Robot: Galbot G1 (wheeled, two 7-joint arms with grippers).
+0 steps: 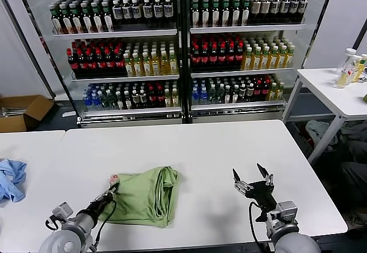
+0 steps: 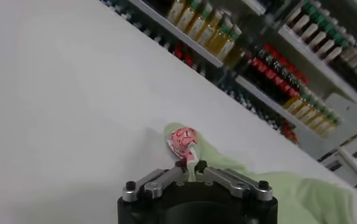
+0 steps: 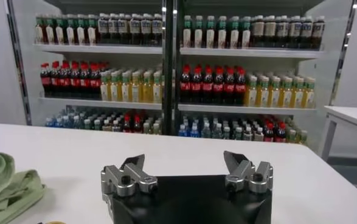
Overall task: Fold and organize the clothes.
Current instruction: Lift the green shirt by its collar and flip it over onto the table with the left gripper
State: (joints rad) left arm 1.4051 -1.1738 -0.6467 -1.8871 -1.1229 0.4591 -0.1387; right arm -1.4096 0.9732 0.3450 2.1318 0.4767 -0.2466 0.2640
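The light green shirt rests print side down [image 1: 136, 197], so my left gripper should raise it by the print's edge and turn it over toward the table's middle [image 1: 182, 174].
The light green shirt [image 1: 146, 195] lies partly folded on the white table [image 1: 218, 150], a bit left of centre near the front. Its corner with the red-and-white print [image 1: 113, 179] sticks out on the left. My left gripper [image 1: 109, 194] is shut on the shirt's left edge just below that print; in the left wrist view the fingertips [image 2: 188, 164] pinch the green cloth [image 2: 251, 176] beside the printed patch [image 2: 182, 142]. My right gripper [image 1: 251, 177] hovers open to the right of the shirt with nothing in it; its jaws stand wide apart in the right wrist view [image 3: 184, 163].
A light blue garment [image 1: 11, 179] lies on the neighbouring table at the far left. Shelves of bottles [image 1: 172, 41] stand behind the table. A second white table [image 1: 338, 92] with bottles is at the right. A cardboard box [image 1: 20, 112] sits on the floor.
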